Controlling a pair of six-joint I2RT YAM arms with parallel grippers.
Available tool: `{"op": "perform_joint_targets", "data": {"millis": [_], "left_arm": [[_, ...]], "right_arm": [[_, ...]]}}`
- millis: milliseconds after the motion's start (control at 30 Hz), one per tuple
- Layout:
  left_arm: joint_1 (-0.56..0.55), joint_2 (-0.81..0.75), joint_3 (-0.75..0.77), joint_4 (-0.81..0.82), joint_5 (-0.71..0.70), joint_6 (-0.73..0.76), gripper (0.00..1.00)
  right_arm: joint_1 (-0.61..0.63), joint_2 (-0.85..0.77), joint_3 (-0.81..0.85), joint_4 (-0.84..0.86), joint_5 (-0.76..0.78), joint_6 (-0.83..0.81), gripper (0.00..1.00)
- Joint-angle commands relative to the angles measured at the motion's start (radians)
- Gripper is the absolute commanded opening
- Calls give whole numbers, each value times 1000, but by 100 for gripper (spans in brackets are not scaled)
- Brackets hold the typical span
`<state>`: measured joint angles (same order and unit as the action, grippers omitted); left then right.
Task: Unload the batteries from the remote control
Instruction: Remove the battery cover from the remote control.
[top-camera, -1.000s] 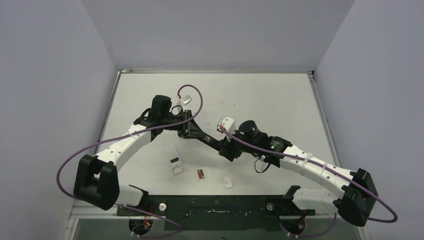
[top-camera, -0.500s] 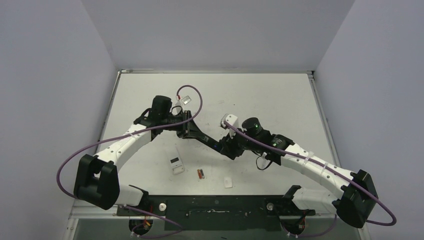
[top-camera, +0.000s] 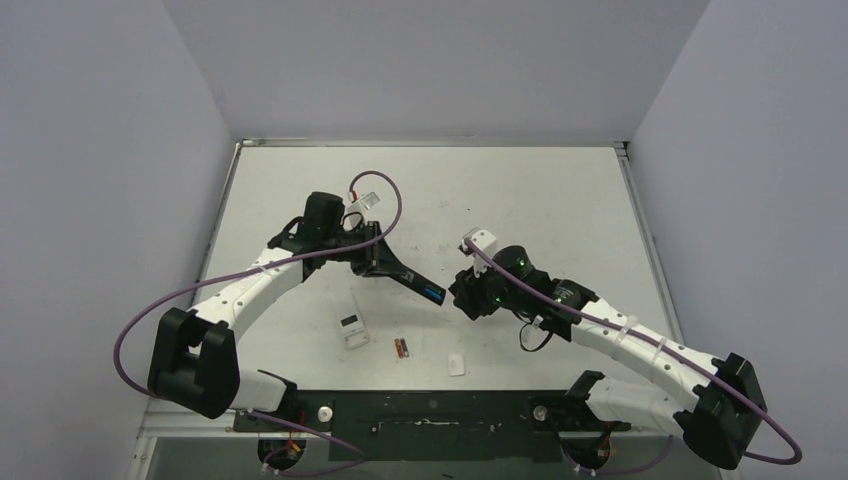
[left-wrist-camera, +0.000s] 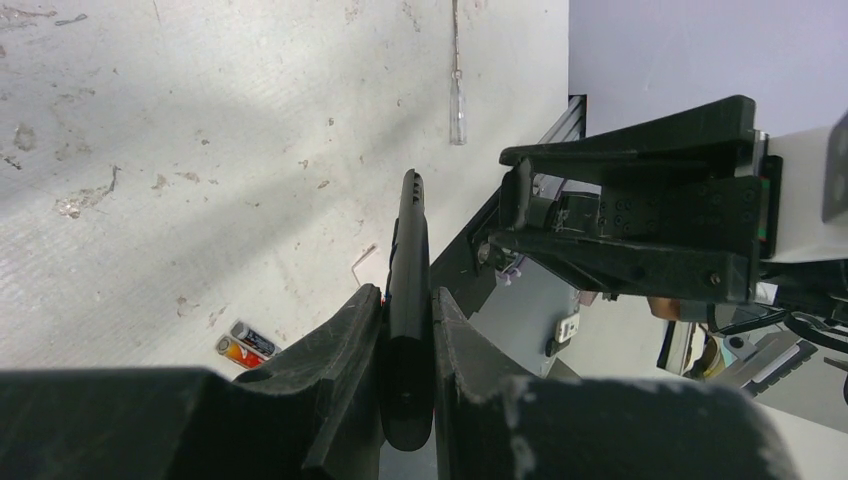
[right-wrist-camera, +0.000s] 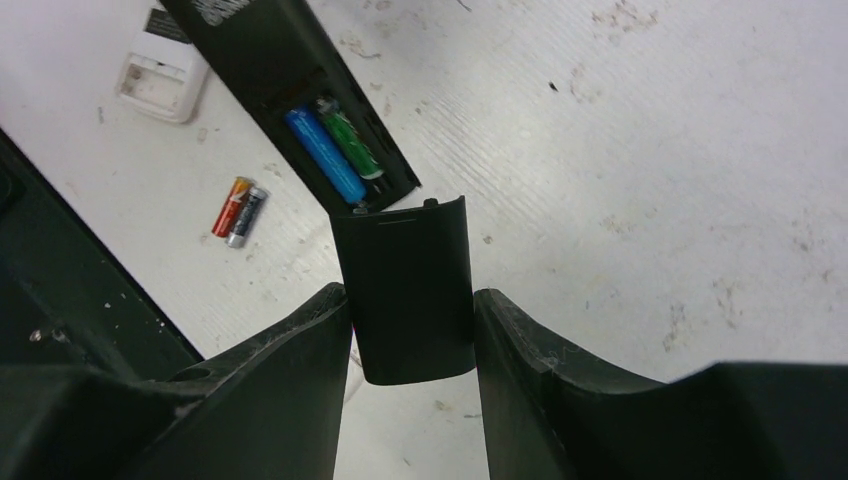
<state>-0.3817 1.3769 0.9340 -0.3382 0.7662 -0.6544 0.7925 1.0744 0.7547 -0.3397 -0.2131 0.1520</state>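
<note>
My right gripper keeps moving the battery cover to the free tabletop (top-camera: 493, 334) until the cover lies flat, because it is clear of the remote's open compartment (top-camera: 434, 293).
My left gripper (top-camera: 385, 262) is shut on a black remote control (top-camera: 418, 282) and holds it above the table; it shows edge-on in the left wrist view (left-wrist-camera: 408, 260). Its open compartment holds a blue battery (right-wrist-camera: 322, 155) and a green battery (right-wrist-camera: 350, 145). My right gripper (top-camera: 462, 297) is shut on the black battery cover (right-wrist-camera: 405, 290), just off the remote's end. Two loose batteries (top-camera: 401, 348), one orange-red and one dark, lie side by side on the table; they also show in the right wrist view (right-wrist-camera: 240, 210) and the left wrist view (left-wrist-camera: 245, 345).
A small white battery tester (top-camera: 352, 330) lies on the table left of the loose batteries, also in the right wrist view (right-wrist-camera: 160, 70). A small white rounded piece (top-camera: 456, 365) lies near the front edge. A black rail (top-camera: 430, 410) runs along the near edge.
My right gripper has drawn back to the right, away from the remote, with the black cover in it. The blue battery in the compartment now shows. The left arm has barely moved.
</note>
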Motion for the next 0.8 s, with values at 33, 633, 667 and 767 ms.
{"op": "perform_joint_targets", "data": {"millis": [33, 633, 667, 767], "left_arm": [[4, -3, 15, 28, -14, -3, 0], [6, -10, 7, 31, -24, -12, 0], [6, -9, 8, 30, -24, -11, 0], [6, -9, 8, 26, -27, -7, 0]], "right_arm": [[-6, -44, -52, -19, 200, 186, 40], [86, 82, -205, -95, 475, 707, 40], [95, 100, -198, -105, 497, 718, 40], [118, 145, -176, -137, 544, 738, 41]]}}
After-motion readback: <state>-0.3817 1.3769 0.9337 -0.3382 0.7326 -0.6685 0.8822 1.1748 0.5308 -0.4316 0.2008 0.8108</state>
